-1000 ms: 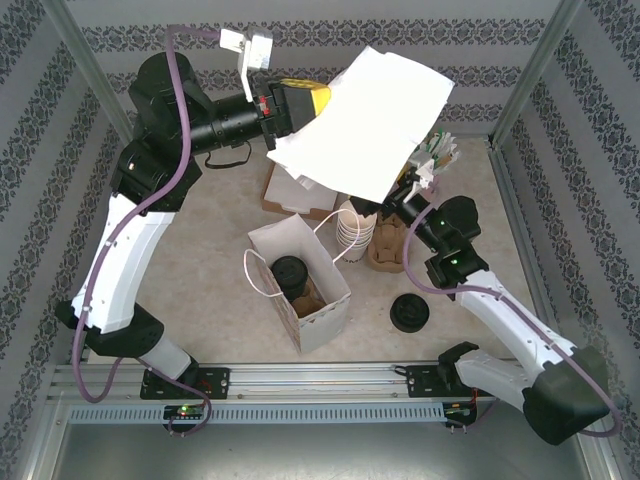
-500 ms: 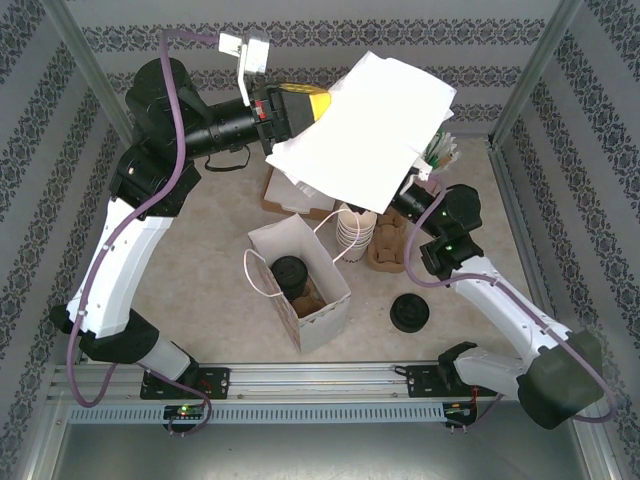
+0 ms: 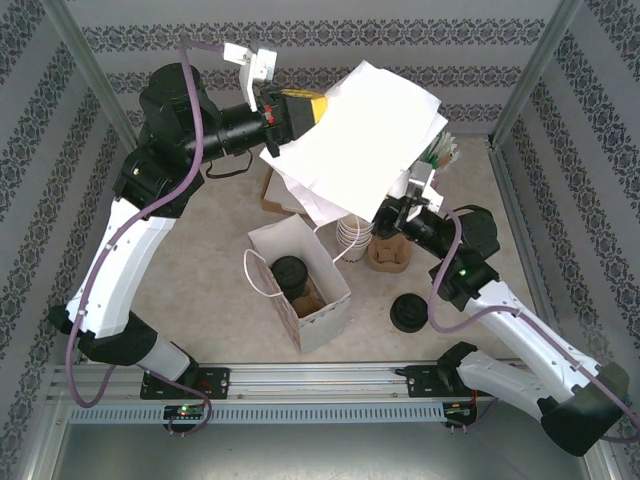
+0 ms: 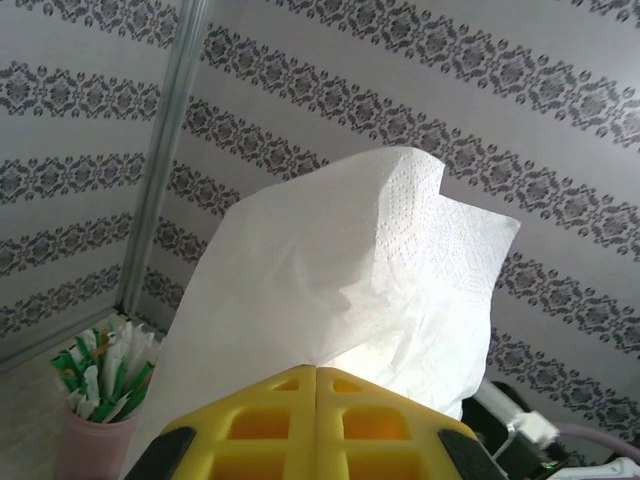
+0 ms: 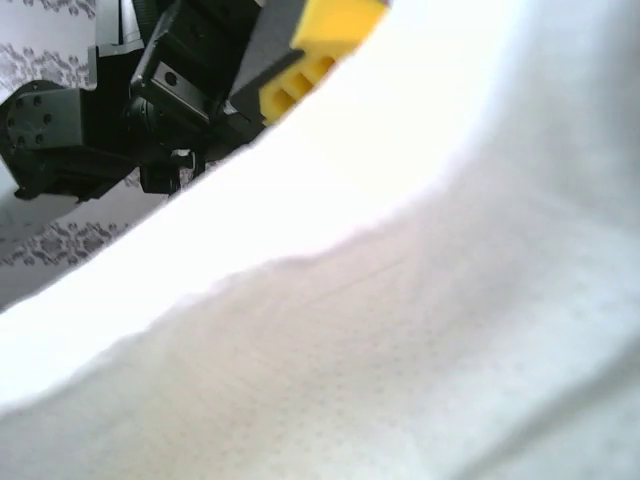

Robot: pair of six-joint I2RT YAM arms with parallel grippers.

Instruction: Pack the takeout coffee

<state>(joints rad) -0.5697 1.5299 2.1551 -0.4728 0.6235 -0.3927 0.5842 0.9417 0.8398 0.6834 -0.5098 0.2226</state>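
The napkin (image 3: 362, 138) is spread wider than the bag's opening, so my right gripper should keep hold of the napkin while my left gripper opens and grabs its loose hanging edge (image 3: 290, 165).
The takeout coffee (image 3: 290, 270), a white cup with a black lid, stands inside the open white paper bag (image 3: 325, 300) at the table's middle. High at the back, my left gripper (image 3: 322, 100) (image 4: 316, 370) has its yellow fingers shut on a large white napkin (image 3: 365, 135) (image 4: 340, 290) that hangs out to the right. My right gripper (image 3: 385, 215) reaches up under the napkin's lower edge, and its fingertips are hidden by the sheet. The right wrist view looks straight at the napkin (image 5: 380, 330) from very close, with the left arm's yellow fingers (image 5: 320, 40) above it.
A stack of lidless white cups (image 3: 350, 235) and a brown cup carrier (image 3: 388, 252) stand right of the bag. One loose black lid (image 3: 410, 313) lies nearer the front. A pink cup of stir sticks (image 3: 440, 155) (image 4: 95, 420) and a brown box (image 3: 283, 192) stand at the back.
My right arm has swung its wrist up under the napkin's lower edge. My left arm has lowered slightly, still holding the napkin, which now droops closer to the right gripper.
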